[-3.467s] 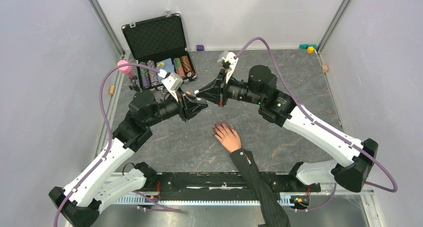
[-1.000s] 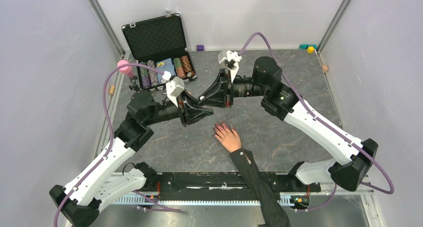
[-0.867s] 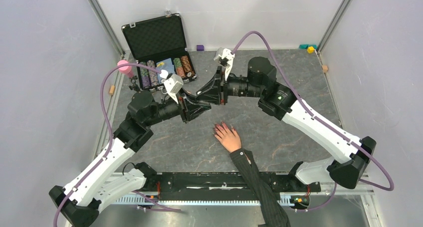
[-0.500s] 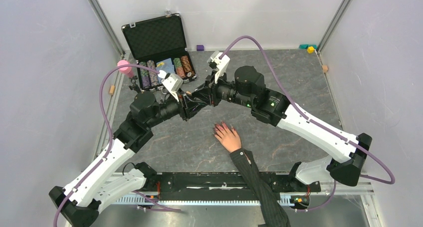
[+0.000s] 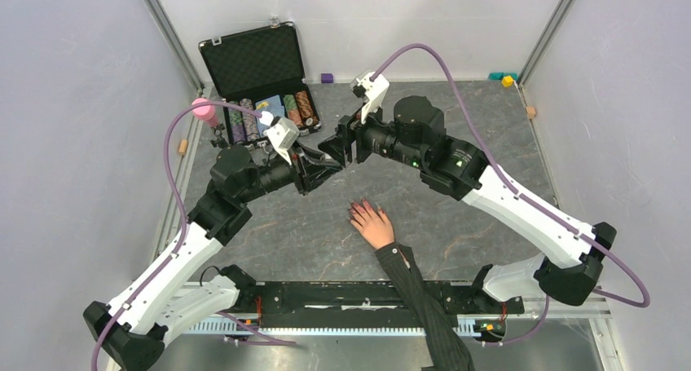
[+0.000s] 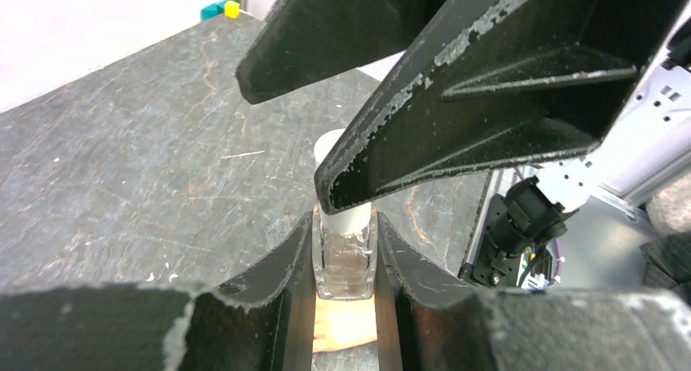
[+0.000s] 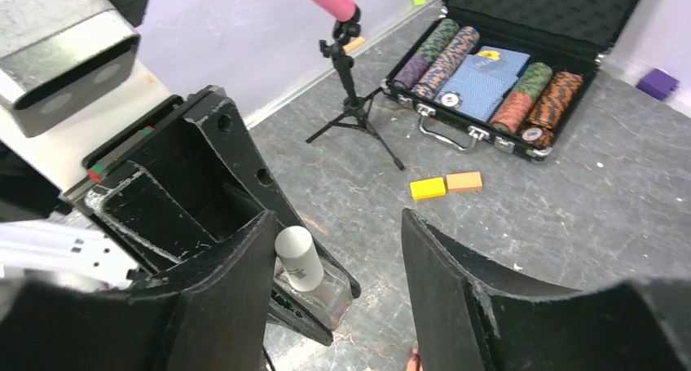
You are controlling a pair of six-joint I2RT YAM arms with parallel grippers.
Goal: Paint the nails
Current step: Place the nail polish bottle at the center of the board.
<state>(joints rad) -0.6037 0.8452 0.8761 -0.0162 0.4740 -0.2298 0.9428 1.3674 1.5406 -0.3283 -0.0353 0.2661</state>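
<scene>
My right gripper needs to centre itself over the cap before I take the bottle, because the white cap (image 7: 299, 258) is too close to one of its fingers.
My left gripper (image 5: 328, 165) is shut on a small clear bottle (image 6: 345, 261) with a white cap (image 7: 299, 258), held above the table. My right gripper (image 7: 336, 220) is open and straddles the cap. The cap lies close by its left finger, with a wide gap to the other finger. In the left wrist view the right gripper's fingers (image 6: 456, 102) hang over the bottle. A pale hand (image 5: 375, 226) in a dark pinstriped sleeve rests flat on the table just below both grippers. The nails (image 5: 357, 209) are reddish-pink and point to the back, slightly left.
An open black case (image 5: 254, 61) with poker chips (image 7: 456, 61) sits at the back left. Beside it stands a small tripod with a pink top (image 7: 352, 94). Yellow (image 7: 428, 188) and orange (image 7: 464, 181) blocks lie near the case. Small blocks (image 5: 507, 79) lie along the back wall.
My right gripper was shut at the bottle's top and has now opened and drawn back slightly, with the cap left on the bottle. The left gripper and the hand have stayed still.
</scene>
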